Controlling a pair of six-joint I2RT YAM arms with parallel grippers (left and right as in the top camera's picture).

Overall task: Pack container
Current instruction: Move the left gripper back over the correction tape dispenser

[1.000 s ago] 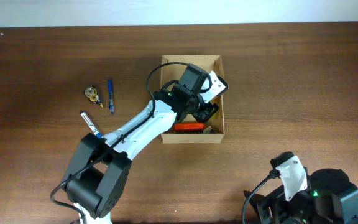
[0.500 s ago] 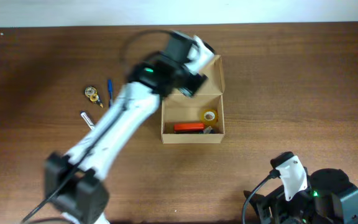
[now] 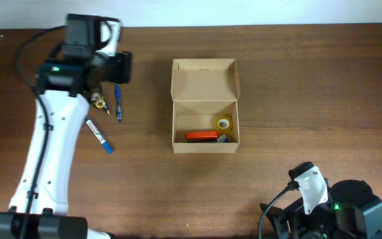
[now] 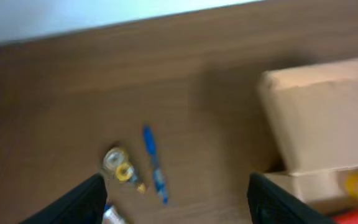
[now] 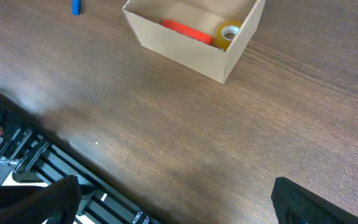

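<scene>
The correction tape dispenser [image 3: 100, 101] lies just left of the blue pen with a narrow gap between them, so the robot's left gripper should go on moving down to the dispenser's round end [image 4: 114, 158] until its fingers straddle that end.
The container [image 3: 204, 86], a tan cardboard box, stands open mid-table with its flap lid laid back. Inside lie a yellow tape roll [image 3: 224, 123] and a thick red block-shaped object [image 3: 201, 136]. My left gripper [image 3: 115, 66] is open and empty, held above the table's far left, over a blue pen [image 3: 118, 101] and a small tape roll [image 3: 98, 100]. In the left wrist view the gripper [image 4: 182, 202] hangs above the blue pen [image 4: 155, 165], with the box [image 4: 328, 124] to the right. My right gripper [image 5: 179, 208] is open and empty at the table's front edge, well short of the box [image 5: 191, 37].
A white and blue pen [image 3: 100, 134] lies on the table left of the box. The right arm [image 3: 310, 189] rests at the front right corner. A black rack [image 5: 17, 149] shows beyond the table's front edge.
My left gripper has risen out of the box and swung far left to above the loose pens. The yellow tape roll now shows uncovered in the box. The right arm has not moved.
</scene>
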